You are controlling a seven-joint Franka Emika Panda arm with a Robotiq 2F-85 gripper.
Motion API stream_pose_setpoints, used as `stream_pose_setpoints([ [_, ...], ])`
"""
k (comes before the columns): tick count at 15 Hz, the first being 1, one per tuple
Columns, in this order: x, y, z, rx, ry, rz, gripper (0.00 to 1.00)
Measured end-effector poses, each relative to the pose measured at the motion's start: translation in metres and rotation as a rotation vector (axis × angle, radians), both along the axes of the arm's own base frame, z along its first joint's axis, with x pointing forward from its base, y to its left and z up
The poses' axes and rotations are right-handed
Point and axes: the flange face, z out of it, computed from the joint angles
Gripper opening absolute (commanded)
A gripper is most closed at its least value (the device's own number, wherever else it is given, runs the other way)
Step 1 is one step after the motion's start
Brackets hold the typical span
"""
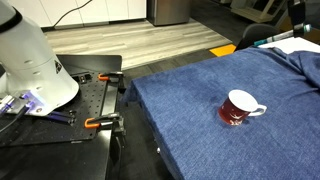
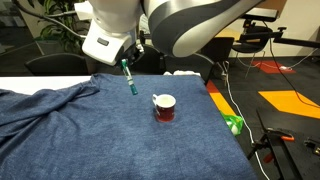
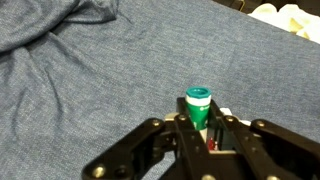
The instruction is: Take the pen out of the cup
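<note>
I should keep my gripper lowering the teal pen (image 2: 129,79), which hangs clear of the dark red cup, toward the open blue cloth (image 2: 130,149) and let it go there.
The dark red cup (image 1: 238,109) with a white inside stands on the blue cloth; it also shows in an exterior view (image 2: 164,107), handle to one side. My gripper (image 2: 126,66) is shut on the teal pen (image 2: 129,78), which hangs down in the air above the cloth, to the left of the cup and apart from it. In the wrist view the pen (image 3: 198,106) stands end-on between the black fingers (image 3: 200,128), teal cap facing the camera. The cup is mostly hidden behind the fingers in the wrist view. The gripper is at the top right of the exterior view that shows the robot base.
The blue cloth (image 2: 110,135) covers the table, with folds at one side (image 2: 50,100). The white robot base (image 1: 30,60) stands on a black plate with orange clamps (image 1: 95,122). Cables and a green object (image 2: 234,124) lie on the floor beside the table, and chairs stand there.
</note>
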Motion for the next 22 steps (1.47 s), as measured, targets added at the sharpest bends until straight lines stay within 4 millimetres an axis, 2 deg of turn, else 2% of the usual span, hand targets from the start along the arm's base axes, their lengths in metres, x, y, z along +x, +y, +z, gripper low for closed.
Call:
stream_pose_setpoints([
  [5,0.007,0.024,-0.028,0.172,0.031,0.182,0.06],
  [10,0.006,0.045,-0.058,0.291,0.187,0.375,0.06],
  [15,0.011,0.041,-0.079,0.339,0.299,0.462,0.06],
  [22,0.018,0.030,-0.127,0.393,0.365,0.489,0.06],
])
